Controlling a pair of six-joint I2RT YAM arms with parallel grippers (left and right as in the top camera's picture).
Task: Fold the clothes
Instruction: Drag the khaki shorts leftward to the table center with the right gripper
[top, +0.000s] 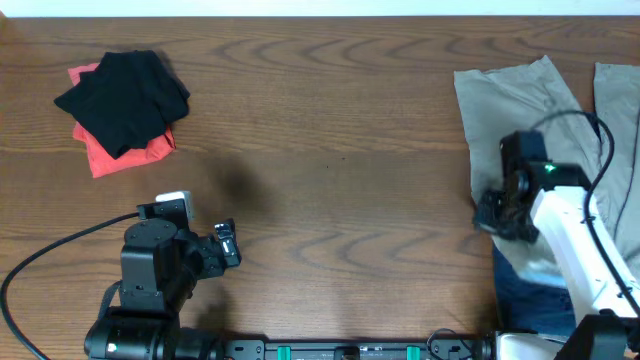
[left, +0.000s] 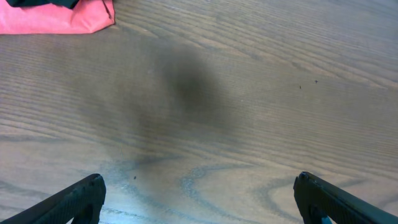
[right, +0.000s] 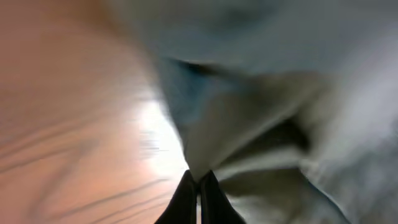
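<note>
The robot's right gripper is pinching the khaki shorts' edge (top: 476, 190), and the table's middle (top: 365, 212) is clear. It should keep pulling until the shorts' edge gets there, then let go.
Light khaki-beige shorts (top: 520, 100) lie spread at the table's right side, over navy denim (top: 530, 295) near the front right. My right gripper (top: 492, 215) is at the shorts' left edge, shut on a fold of the khaki fabric (right: 249, 118); in the blurred right wrist view its fingertips (right: 198, 180) pinch the cloth. A folded black piece (top: 125, 95) lies on an orange-red piece (top: 130, 152) at the far left. My left gripper (left: 199, 193) is open and empty above bare wood, with the orange-red piece (left: 56, 17) at the top left of its view.
The wooden table (top: 330, 150) spans the view. A black cable (top: 50, 255) runs from the left arm's base at the front left. The right arm's cable (top: 600, 140) arcs over the shorts.
</note>
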